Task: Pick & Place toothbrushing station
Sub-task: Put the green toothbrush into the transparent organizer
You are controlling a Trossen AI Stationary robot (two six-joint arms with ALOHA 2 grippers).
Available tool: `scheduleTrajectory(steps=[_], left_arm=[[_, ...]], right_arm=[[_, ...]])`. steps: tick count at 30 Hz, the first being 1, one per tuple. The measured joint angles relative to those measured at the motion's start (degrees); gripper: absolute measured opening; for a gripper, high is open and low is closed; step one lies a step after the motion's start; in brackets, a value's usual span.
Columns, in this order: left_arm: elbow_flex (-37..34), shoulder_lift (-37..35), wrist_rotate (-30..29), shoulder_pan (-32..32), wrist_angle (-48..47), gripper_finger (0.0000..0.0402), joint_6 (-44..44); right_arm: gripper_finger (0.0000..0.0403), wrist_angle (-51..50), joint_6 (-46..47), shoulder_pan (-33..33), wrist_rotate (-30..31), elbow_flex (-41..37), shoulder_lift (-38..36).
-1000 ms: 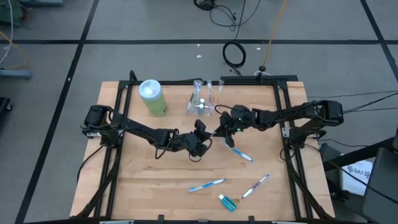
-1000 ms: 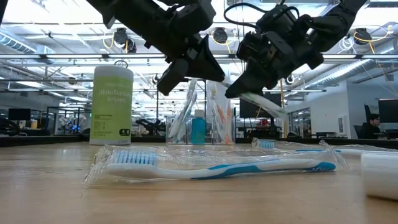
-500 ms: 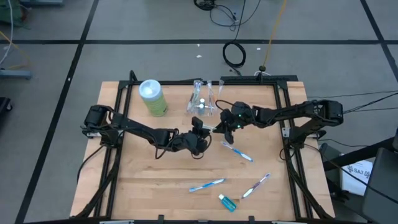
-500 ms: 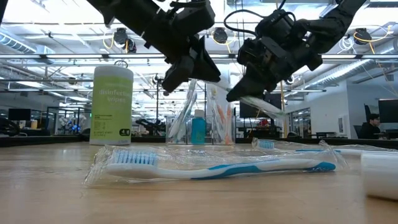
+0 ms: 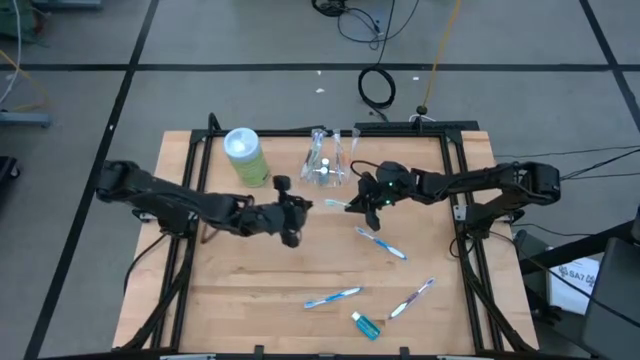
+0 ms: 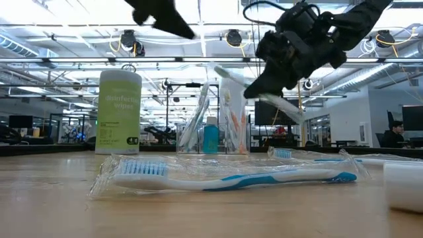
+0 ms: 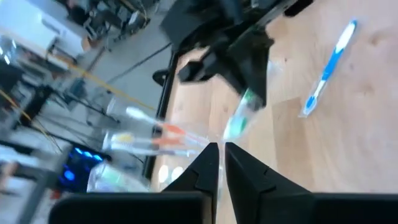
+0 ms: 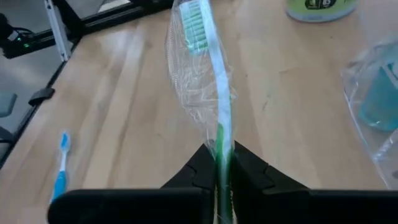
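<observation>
My right gripper holds the green toothbrush by the handle (image 6: 289, 109) that must enter the cup, so my left gripper should first grasp it near the bristle head (image 6: 227, 73).
My right gripper (image 5: 362, 203) is shut on a green toothbrush in a clear wrapper (image 8: 211, 81), held above the table's middle, just near of the clear plastic cup (image 5: 325, 166). The cup holds toothbrushes and a blue tube (image 6: 211, 137) and stands on its base at the far middle. My left gripper (image 5: 300, 207) is shut and empty, up in the air to the left of the toothbrush's head; it also shows in its wrist view (image 7: 217, 158). My right gripper pinches the green toothbrush's handle (image 8: 221, 144) between its two fingers through the wrapper. The brush runs across the fingers and sticks out on both sides of them, its bristle head (image 8: 194, 25) toward the table's left. It is lifted clear of the table, slanting in the low view (image 6: 277, 102).
A green canister with a pale blue lid (image 5: 245, 157) stands at the far left. Blue wrapped toothbrushes (image 5: 380, 243) (image 5: 332, 297), a pinkish-white one (image 5: 412, 298) and a small blue tube (image 5: 365, 325) lie on the table's near right part.
My left gripper has drawn away from my right gripper, toward the table's left edge and up. My right gripper has stayed nearly where it was with the green toothbrush, whose head end now stands free.
</observation>
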Motion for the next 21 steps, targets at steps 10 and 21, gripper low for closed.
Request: scheduleTrajectory(steps=[10, 21], left_arm=[[-12.9, -11.6, 14.1, 0.4, 7.7, 0.0009, 0.3], [-20.4, -10.5, 23.9, 6.7, 28.0, 0.0026, -6.6]], right_arm=[[0.0015, 6.2, -5.0, 5.2, -0.2, -0.2, -3.0], [0.0015, 24.8, -10.6, 10.6, 0.0, -0.1, -1.1]])
